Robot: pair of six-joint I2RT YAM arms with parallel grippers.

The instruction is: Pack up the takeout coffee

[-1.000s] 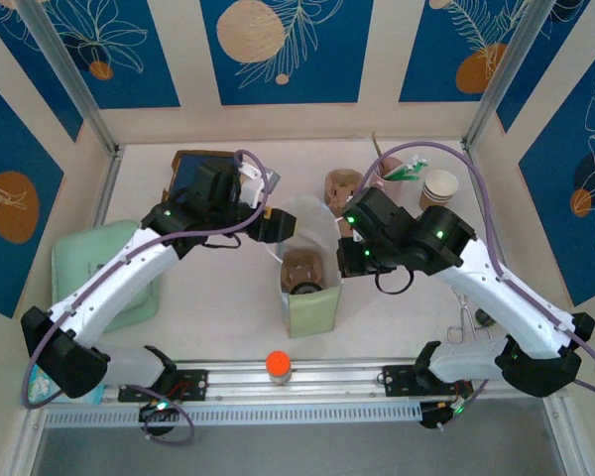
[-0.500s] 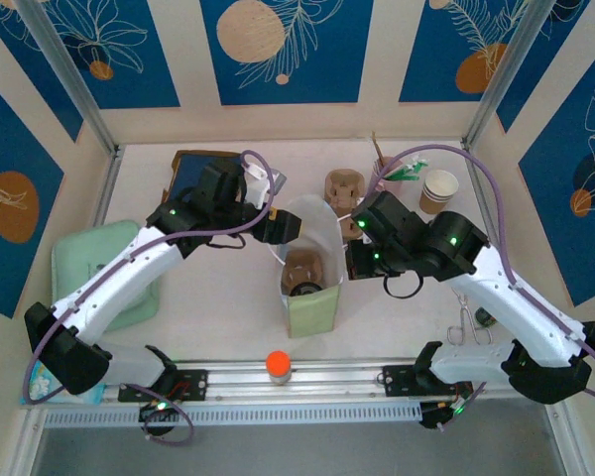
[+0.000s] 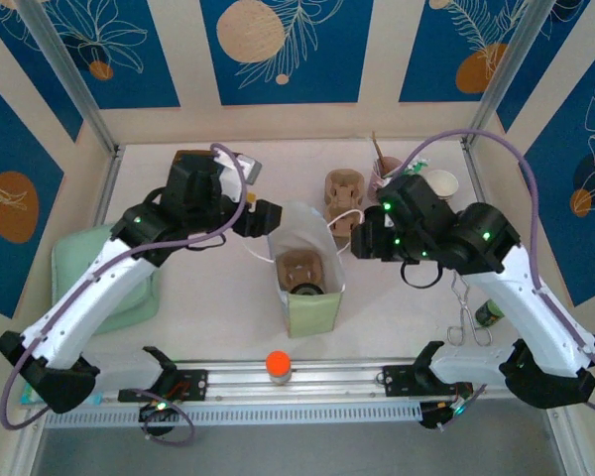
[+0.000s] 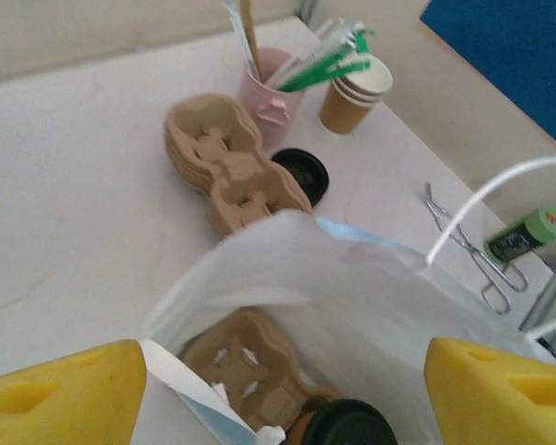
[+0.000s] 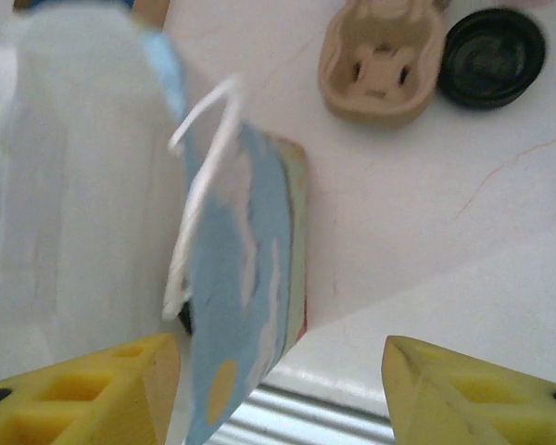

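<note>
The brown stirrer (image 3: 378, 152) leans apart from the green ones in the pink cup, so my open right gripper should keep going toward the stirrer's top (image 3: 374, 137) and close there.
The white and blue paper bag (image 3: 305, 268) stands open mid-table, its pale green front toward the rail. Inside lie a cardboard cup carrier (image 4: 250, 357) and a coffee cup with a black lid (image 4: 352, 425). My left gripper (image 3: 266, 213) hovers just left of the bag's mouth, open wide, and its yellow fingertips (image 4: 65, 389) frame the opening in the left wrist view. My right gripper (image 3: 360, 238) is open beside the bag's right wall (image 5: 250, 278), with the white handle (image 5: 199, 185) loose in front of it. Neither gripper holds anything.
Spare carriers (image 3: 343, 190), a loose black lid (image 4: 301, 173), a pink cup of stirrers (image 4: 273, 93) and stacked paper cups (image 3: 441, 181) sit behind the bag. Tongs (image 3: 463, 312) and a green-capped bottle (image 3: 489, 315) lie at the right. A green pad (image 3: 89, 273) lies left, and an orange-capped bottle (image 3: 278, 367) stands by the rail.
Both arms have drawn away from the bag: the left gripper back and to the left, the right gripper back and to the right. The bag's mouth has settled more upright.
</note>
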